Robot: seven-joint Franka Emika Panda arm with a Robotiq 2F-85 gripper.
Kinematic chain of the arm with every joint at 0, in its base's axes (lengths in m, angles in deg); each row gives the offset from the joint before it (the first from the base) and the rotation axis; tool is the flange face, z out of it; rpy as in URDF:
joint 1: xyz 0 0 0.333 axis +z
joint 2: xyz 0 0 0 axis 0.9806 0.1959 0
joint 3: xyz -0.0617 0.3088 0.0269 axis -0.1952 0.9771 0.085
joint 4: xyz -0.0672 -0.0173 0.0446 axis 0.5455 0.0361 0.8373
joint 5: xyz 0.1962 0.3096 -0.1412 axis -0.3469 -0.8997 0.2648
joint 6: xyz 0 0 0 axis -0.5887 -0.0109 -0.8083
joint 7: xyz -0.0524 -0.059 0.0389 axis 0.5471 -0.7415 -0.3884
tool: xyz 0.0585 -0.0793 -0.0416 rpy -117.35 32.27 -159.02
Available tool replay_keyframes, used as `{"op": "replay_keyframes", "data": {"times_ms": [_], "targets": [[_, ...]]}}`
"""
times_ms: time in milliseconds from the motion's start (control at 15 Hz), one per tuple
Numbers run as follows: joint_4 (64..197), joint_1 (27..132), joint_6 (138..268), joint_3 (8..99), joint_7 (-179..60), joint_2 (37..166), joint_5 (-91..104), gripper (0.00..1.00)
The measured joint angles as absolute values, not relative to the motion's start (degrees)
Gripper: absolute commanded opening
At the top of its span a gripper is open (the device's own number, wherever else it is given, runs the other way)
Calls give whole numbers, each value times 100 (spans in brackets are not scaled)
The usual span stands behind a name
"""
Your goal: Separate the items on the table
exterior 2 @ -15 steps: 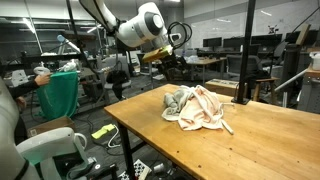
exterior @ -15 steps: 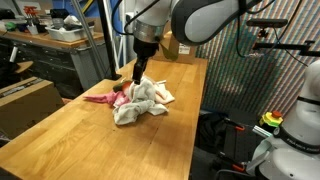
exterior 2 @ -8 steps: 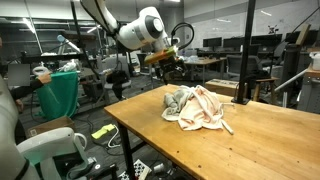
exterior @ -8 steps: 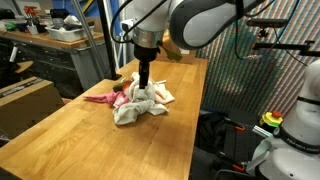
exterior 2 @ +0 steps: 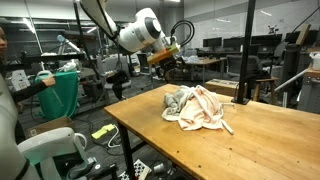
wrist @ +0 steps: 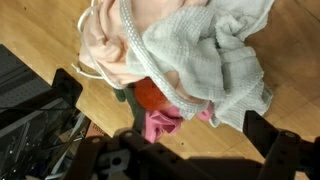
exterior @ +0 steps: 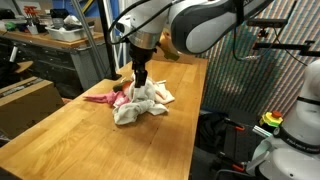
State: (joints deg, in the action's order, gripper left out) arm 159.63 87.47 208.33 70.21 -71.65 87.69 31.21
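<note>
The white cord's bend (wrist: pixel 193 104) lies over the heap, lined up with the gap between the robot's open fingers, so the robot's gripper keeps going down until it closes on the cord (wrist: pixel 172 92).
A heap of cloth items lies on the wooden table (exterior: pixel 90 140). On top is a grey towel (wrist: pixel 215 55), which shows in both exterior views (exterior: pixel 135 108) (exterior 2: pixel 178 98). Beside it are a peach cloth (wrist: pixel 105 45) (exterior 2: pixel 208 112), a white cord (wrist: pixel 135 55), a red-orange object (wrist: pixel 150 95) and a pink cloth (wrist: pixel 160 126) (exterior: pixel 100 98). My gripper (wrist: pixel 165 104) is open and empty. It hangs just above the far side of the heap (exterior: pixel 141 78), with its fingers spread on either side of the pink cloth and the towel's edge.
A cardboard box (exterior: pixel 25 100) stands beside the table. A workbench (exterior: pixel 50 40) is behind it. A green cloth over a stand (exterior 2: pixel 60 92) and a person (exterior 2: pixel 8 70) are off the table's side. My white base (exterior: pixel 295 130) stands nearby.
The gripper has come down and a little closer over the heap. The cloths have not moved.
</note>
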Motion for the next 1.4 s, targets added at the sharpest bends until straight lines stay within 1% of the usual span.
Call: {"op": "replay_keyframes", "data": {"times_ms": [467, 1400], "targets": [[15935, 8749, 21373, 6872, -7112, 9074, 3772, 100], [15683, 8749, 21813, 6441, -6679, 9505, 4722, 100]]}}
